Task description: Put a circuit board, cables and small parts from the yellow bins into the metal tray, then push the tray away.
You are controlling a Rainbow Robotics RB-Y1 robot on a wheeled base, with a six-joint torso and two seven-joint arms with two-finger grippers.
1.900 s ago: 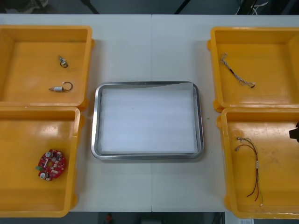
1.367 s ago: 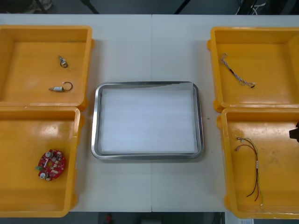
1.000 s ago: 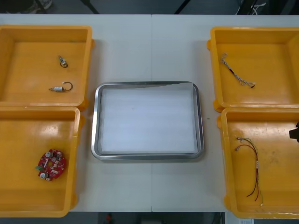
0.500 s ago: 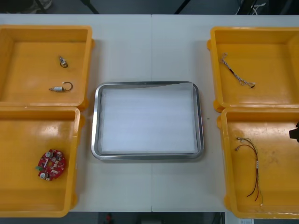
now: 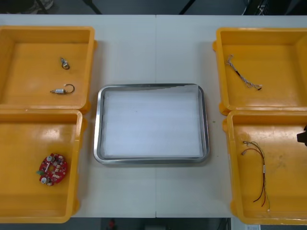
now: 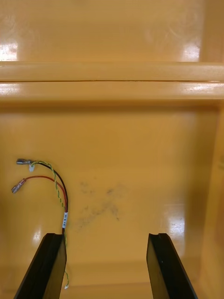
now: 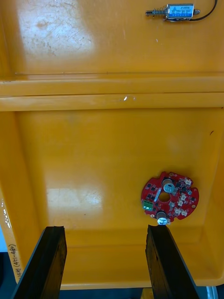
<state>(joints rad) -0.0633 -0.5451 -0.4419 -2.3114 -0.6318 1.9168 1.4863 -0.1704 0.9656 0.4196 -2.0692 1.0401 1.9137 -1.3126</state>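
The red and yellow cable will come up as one bundle and keep its curve when I lift it, because a white label holds the wires together halfway along.
The metal tray, white inside, lies at the table's middle with nothing in it. A round red circuit board rests in the near left yellow bin. In the left wrist view my left gripper is open above that bin's floor, the circuit board just beyond its fingers. My right gripper is open over the near right bin, with the red and yellow cable running past one finger. In the front view that cable lies at the left of this bin.
The far left bin holds two small metal parts; one of them is seen past the bin walls in the left wrist view. The far right bin holds a twisted blue and white cable. Bare table surrounds the tray.
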